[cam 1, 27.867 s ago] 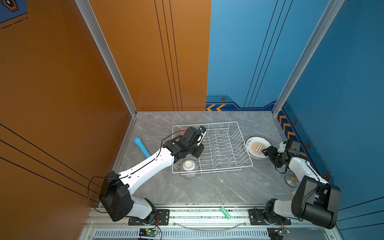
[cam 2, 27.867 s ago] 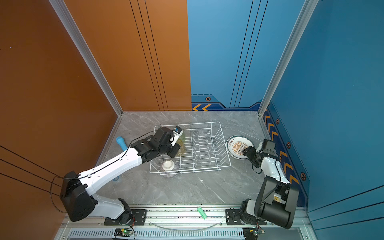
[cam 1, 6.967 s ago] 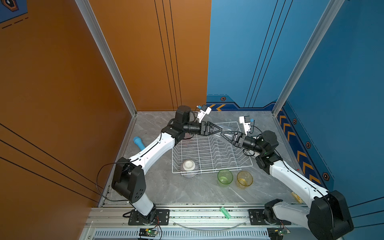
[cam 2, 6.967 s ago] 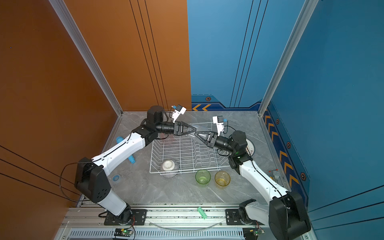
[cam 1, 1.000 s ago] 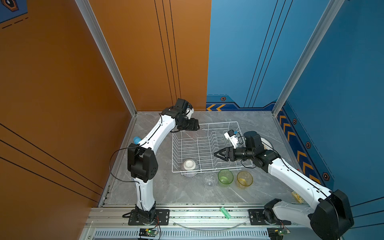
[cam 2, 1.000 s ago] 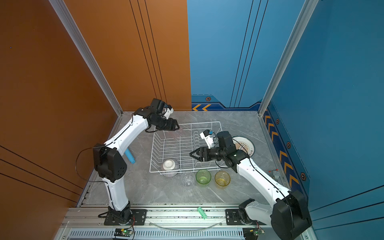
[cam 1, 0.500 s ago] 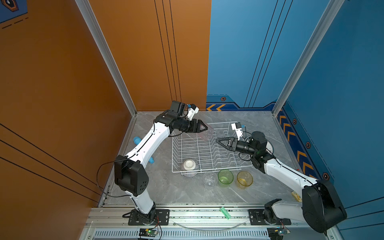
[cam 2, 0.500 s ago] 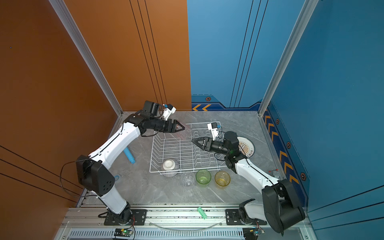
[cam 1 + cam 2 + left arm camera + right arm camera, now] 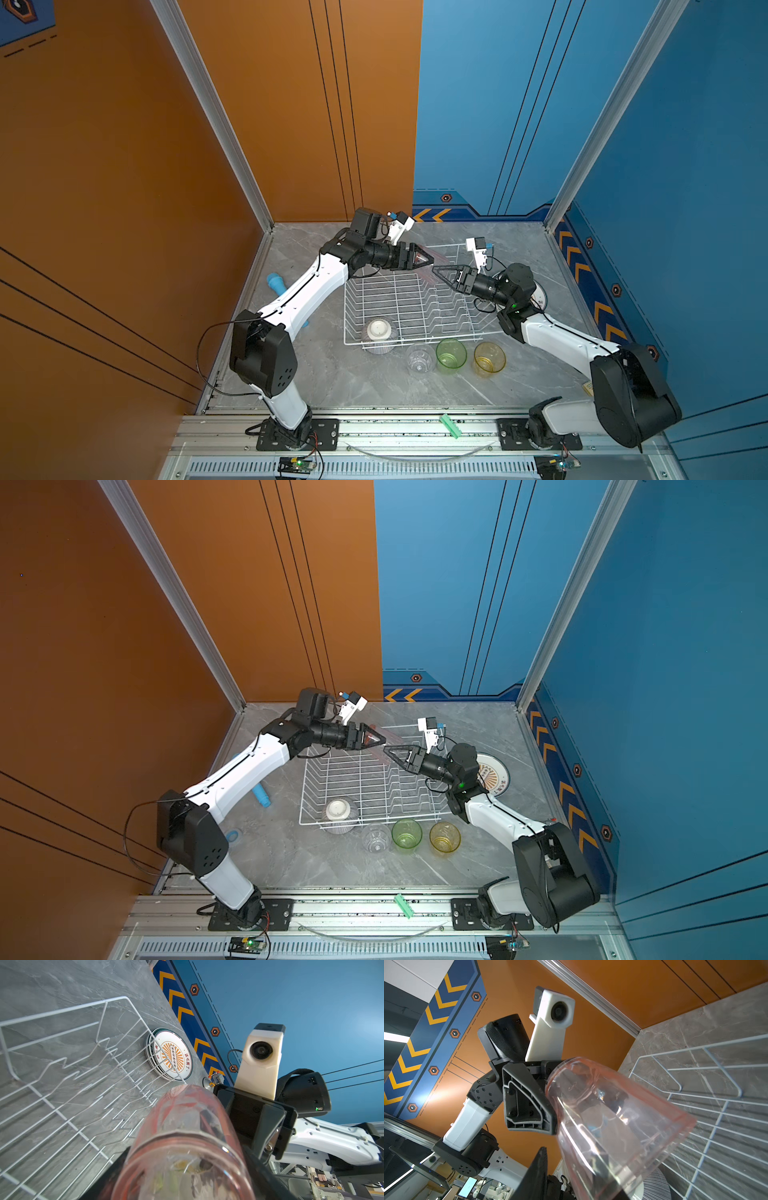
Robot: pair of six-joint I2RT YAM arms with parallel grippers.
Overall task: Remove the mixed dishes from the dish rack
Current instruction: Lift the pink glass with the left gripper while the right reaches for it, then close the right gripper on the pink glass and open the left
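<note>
The pink tumbler is held by its base end (image 9: 423, 258) in my left gripper. My right gripper should therefore grab the pink tumbler's rim and set it base-down next to the clear tumbler (image 9: 419, 360).
The pink tumbler (image 9: 434, 266) (image 9: 387, 742) hangs on its side above the back of the dish rack (image 9: 345, 316) (image 9: 303, 798). My left gripper (image 9: 426, 261) (image 9: 182, 1178) is shut on its base end (image 9: 571, 1076). My right gripper (image 9: 438, 271) (image 9: 571, 1184) meets it from the right, jaws narrowed astride the rim wall; a gap shows beside one finger (image 9: 537, 1167). An upturned striped bowl (image 9: 379, 332) sits in the rack's near left corner. Clear (image 9: 419, 359), green (image 9: 451, 353) and yellow (image 9: 489, 357) tumblers stand upright before the rack. Stacked plates (image 9: 492, 771) (image 9: 172, 1055) lie right of it.
A light-blue cylinder (image 9: 276, 284) lies on the floor left of the rack, partly under the left arm. A green clip (image 9: 451, 426) rests on the front rail. A small blue ring (image 9: 232, 834) lies near the left arm's base. Walls close in on three sides.
The left arm has swung the pink tumbler from the back left corner out over the rack. The right gripper rose from the rack to meet it, and its jaws have narrowed.
</note>
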